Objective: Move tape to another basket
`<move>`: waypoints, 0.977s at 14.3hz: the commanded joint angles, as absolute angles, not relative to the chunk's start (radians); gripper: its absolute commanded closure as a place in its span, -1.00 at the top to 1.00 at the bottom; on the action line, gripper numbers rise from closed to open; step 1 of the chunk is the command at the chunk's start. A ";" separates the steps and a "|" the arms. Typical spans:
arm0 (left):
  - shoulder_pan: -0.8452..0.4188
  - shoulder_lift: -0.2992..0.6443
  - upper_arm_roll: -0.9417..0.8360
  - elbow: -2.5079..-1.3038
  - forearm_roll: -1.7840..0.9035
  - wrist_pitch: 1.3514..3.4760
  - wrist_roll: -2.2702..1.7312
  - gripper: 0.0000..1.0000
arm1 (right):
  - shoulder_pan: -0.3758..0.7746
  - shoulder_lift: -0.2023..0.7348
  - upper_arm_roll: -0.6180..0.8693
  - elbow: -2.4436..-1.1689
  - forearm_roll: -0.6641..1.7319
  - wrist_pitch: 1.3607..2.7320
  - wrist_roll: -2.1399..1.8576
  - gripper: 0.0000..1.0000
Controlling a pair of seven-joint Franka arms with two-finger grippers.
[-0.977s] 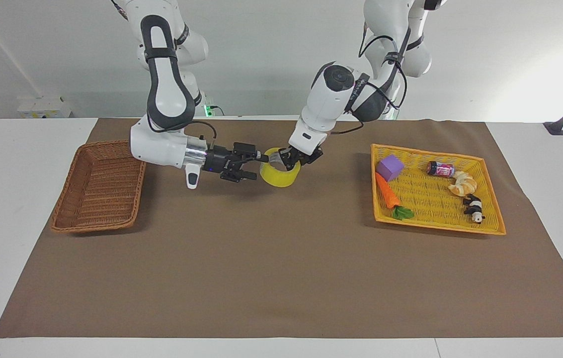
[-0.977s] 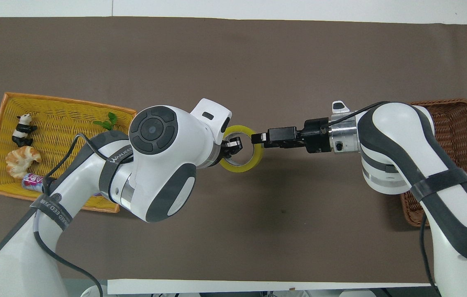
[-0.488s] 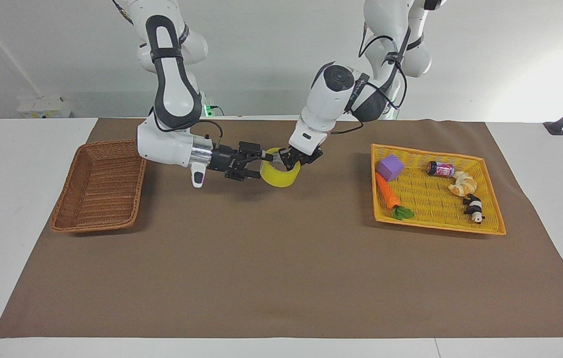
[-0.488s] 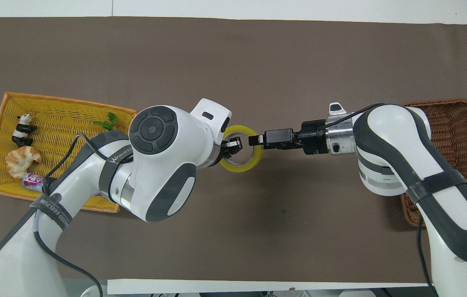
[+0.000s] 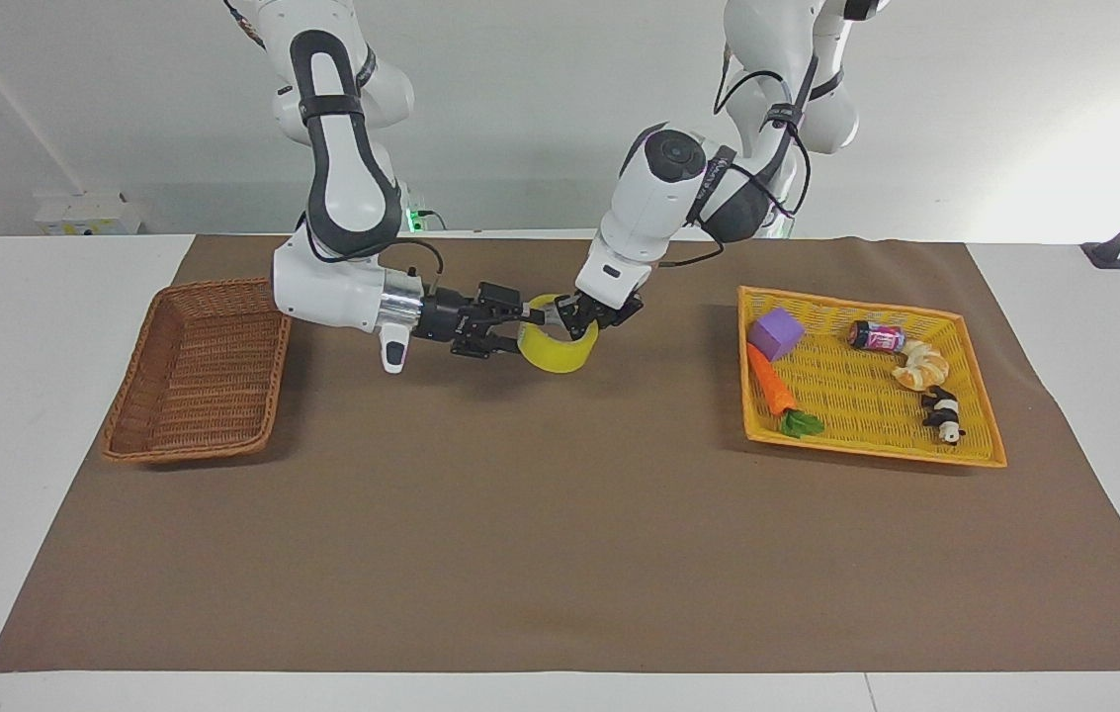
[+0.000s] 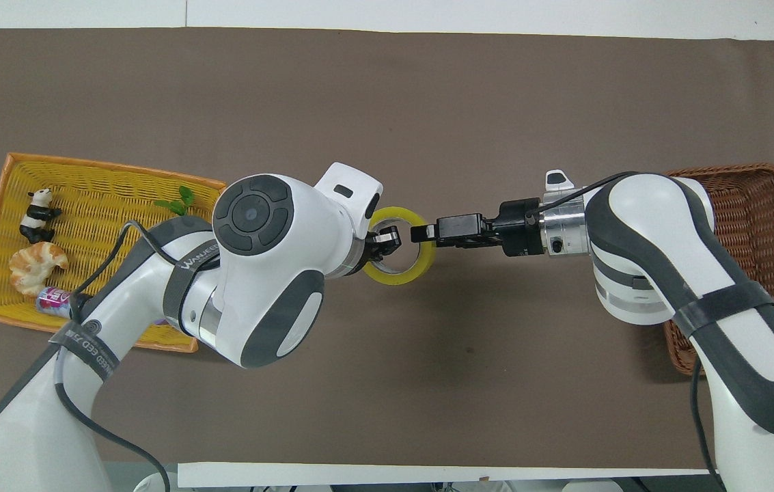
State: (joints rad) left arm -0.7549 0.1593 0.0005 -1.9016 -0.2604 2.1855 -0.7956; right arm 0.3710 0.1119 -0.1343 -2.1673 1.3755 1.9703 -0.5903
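Note:
My right gripper should grip the opposite rim (image 6: 425, 260) before my left gripper opens and backs away, since it holds the tape (image 6: 381, 219) far from the brown basket.
The yellow tape (image 5: 560, 354) hangs tilted in the air over the middle of the brown mat. My left gripper (image 5: 567, 318) is shut on it, gripping the rim through the hole, as the overhead view (image 6: 387, 242) shows. My right gripper (image 5: 523, 316) reaches in level from the brown basket's end, and its tip is at the tape's rim (image 6: 422, 234) on the side away from the left gripper. The tape's yellow ring (image 6: 400, 277) lies between the two hands. The dark brown wicker basket (image 5: 194, 376) stands empty at the right arm's end of the table (image 6: 762, 205).
A flat yellow basket (image 5: 866, 450) at the left arm's end holds a purple cube (image 5: 777, 331), a carrot (image 5: 770, 381), a small can (image 5: 876, 336), a pastry (image 5: 920, 366) and a panda figure (image 5: 943, 413).
My right gripper has moved in toward the tape and has sunk slightly. The tape and my left gripper have stayed in place.

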 commanded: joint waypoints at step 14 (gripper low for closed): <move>-0.737 0.140 0.018 -1.844 -0.265 2.166 -0.827 0.99 | 0.354 0.087 -0.135 -2.192 1.382 1.927 -0.611 -1.00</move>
